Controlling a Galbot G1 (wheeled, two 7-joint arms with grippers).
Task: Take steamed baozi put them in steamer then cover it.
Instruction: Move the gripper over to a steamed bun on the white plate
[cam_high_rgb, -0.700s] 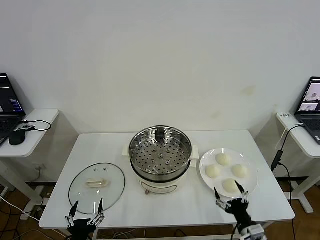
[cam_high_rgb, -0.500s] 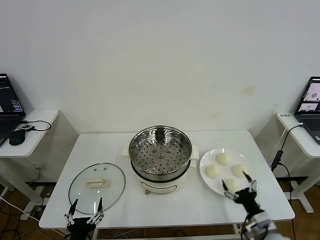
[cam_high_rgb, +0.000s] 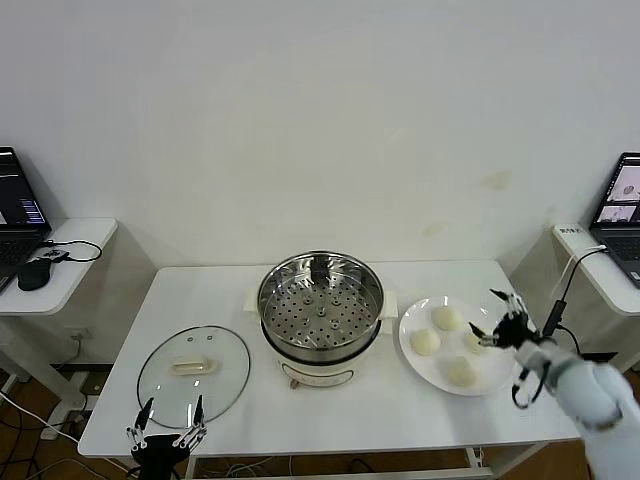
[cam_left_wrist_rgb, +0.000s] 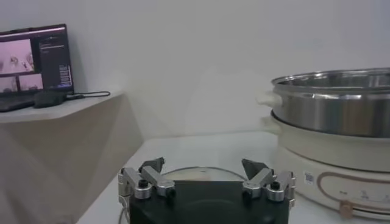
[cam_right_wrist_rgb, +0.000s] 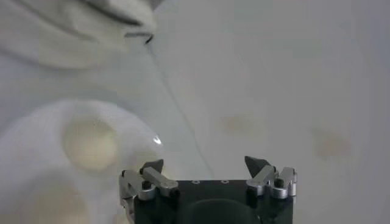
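White plate shows (cam_high_rgb: 450, 342) in the gaps between the baozi. The back baozi (cam_high_rgb: 447, 318) will come up by itself when I lift it, and its neighbours will stay where they are.
Several creamy-white baozi (cam_high_rgb: 427, 342) lie on a white plate (cam_high_rgb: 412, 361) to the right of the steamer (cam_high_rgb: 320, 300), a steel perforated basket on a white pot base. The basket is empty. The glass cover (cam_high_rgb: 193, 368) with a cream handle lies flat on the table to the left of the steamer. My right gripper (cam_high_rgb: 497, 322) is open and empty, raised over the plate's right side. In the right wrist view several baozi (cam_right_wrist_rgb: 91, 143) show to the left of the gripper (cam_right_wrist_rgb: 204, 164). My left gripper (cam_high_rgb: 165, 437) is open and empty at the table's front edge, just in front of the cover (cam_left_wrist_rgb: 195, 172).
Side tables with a laptop (cam_high_rgb: 20, 205) at far left and another laptop (cam_high_rgb: 622, 200) at far right flank the white table (cam_high_rgb: 350, 415). A black cable (cam_high_rgb: 556, 300) hangs at the right. The steamer (cam_left_wrist_rgb: 332, 109) stands well back and to the right of my left gripper (cam_left_wrist_rgb: 204, 167).
My right gripper has risen from the table's front edge and moved back and right, over the plate's right side. The left gripper has barely moved.
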